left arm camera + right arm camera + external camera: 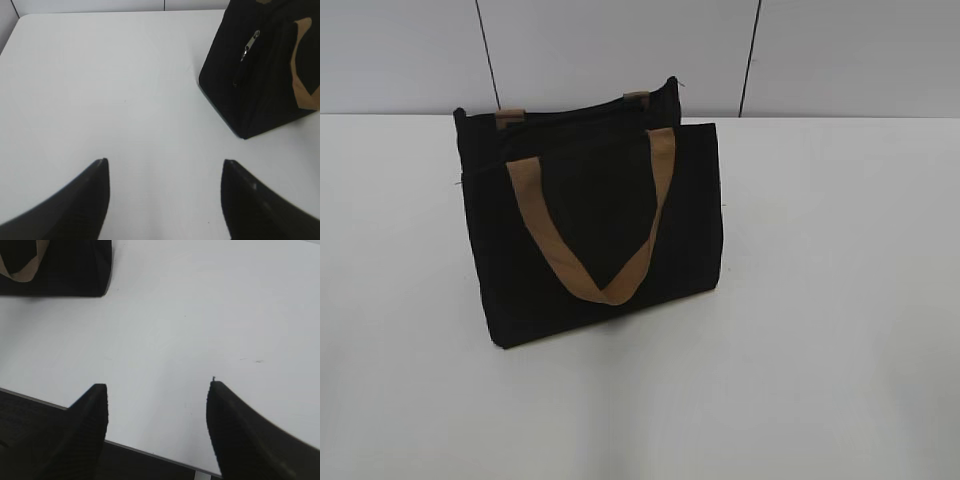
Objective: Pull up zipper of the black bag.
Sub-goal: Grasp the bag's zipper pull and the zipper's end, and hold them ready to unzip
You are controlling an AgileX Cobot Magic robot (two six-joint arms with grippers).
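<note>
The silver pull tab (251,44) is hanging down the bag's near end, so I expect the zipper's loose end to come up clear as a straight tail when I pull.
The black bag (590,225) stands upright on the white table, left of centre in the exterior view, one tan handle (590,240) hanging down its front. It also shows at the upper right of the left wrist view (260,75), where the zipper's silver pull tab (250,45) lies on the bag's near end. Its bottom corner shows at the top left of the right wrist view (55,267). My left gripper (165,167) is open and empty, well short of the bag. My right gripper (157,387) is open and empty over the table's near edge. Neither gripper appears in the exterior view.
The white table (820,300) ends at a grey panelled wall (820,50) behind the bag. The table's front edge (150,450) runs just under the right gripper's fingers.
</note>
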